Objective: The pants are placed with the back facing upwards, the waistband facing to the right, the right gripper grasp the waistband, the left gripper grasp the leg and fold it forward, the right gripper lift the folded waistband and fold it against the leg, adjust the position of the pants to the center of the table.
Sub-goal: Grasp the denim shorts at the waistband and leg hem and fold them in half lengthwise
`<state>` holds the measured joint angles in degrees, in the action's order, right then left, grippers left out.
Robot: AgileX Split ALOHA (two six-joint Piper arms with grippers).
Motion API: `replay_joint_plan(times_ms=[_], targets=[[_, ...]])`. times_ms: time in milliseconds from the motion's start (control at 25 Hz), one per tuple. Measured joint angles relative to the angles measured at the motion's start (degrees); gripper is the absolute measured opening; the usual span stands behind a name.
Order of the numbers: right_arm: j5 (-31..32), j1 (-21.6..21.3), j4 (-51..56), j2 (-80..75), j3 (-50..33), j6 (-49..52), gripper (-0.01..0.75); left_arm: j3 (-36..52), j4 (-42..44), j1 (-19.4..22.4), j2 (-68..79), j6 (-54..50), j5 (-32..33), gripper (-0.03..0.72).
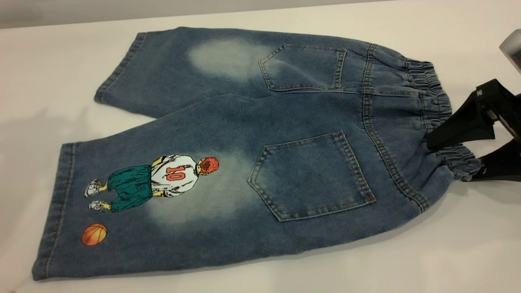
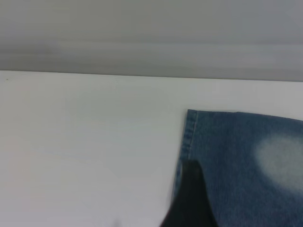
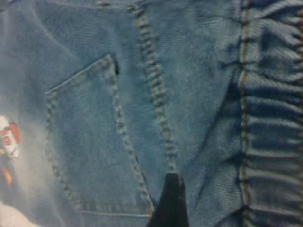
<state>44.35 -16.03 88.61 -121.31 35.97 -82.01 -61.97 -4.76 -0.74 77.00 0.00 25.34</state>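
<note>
I expect the far leg [image 1: 168,68] to stay flat when I carry the waistband's near end over, since the near leg lies on top of it below the crotch, not under it.
The pants [image 1: 252,150] lie flat on the white table [image 1: 447,252], back up, with both back pockets showing. The leg [image 1: 134,203] with the "10" player and orange basketball points left. The gathered waistband [image 1: 433,93] is at the right. My right gripper [image 1: 454,160] is at the waistband's near end, open, one finger above the band and one below, with denim between them. In the right wrist view one black finger [image 3: 168,203] rests over the denim beside a pocket [image 3: 90,156]. A dark part of my left gripper [image 2: 189,198] hovers over a leg hem [image 2: 188,137]; that gripper is outside the exterior view.
Bare white tabletop [image 2: 85,142] stretches beyond the hem to the far edge, with a grey wall behind it. A grey-white part of the right arm [image 1: 513,49] shows at the right edge.
</note>
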Motion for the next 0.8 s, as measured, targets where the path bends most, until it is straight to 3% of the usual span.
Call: replay_joint_plan(times_ms=[120,240,520,800], targets=[[-0.2,0.0,0.0,0.0,0.0,0.0,0.553,0.0,0.0,0.0,0.0,0.0,0.0,0.518],[-0.33,0.0,0.0,0.0,0.0,0.62,0.449,0.0,0.0,0.0,0.0,0.0,0.0,0.518],[-0.33,0.0,-0.15,0.0,0.0,0.73,0.067,0.0,0.0,0.0,0.0,-0.43,0.02,0.518],[0.64,0.0,-0.45,0.18,0.66,1.53,0.032,0.0,-0.35,0.0,0.0,-0.43,1.65,0.518]])
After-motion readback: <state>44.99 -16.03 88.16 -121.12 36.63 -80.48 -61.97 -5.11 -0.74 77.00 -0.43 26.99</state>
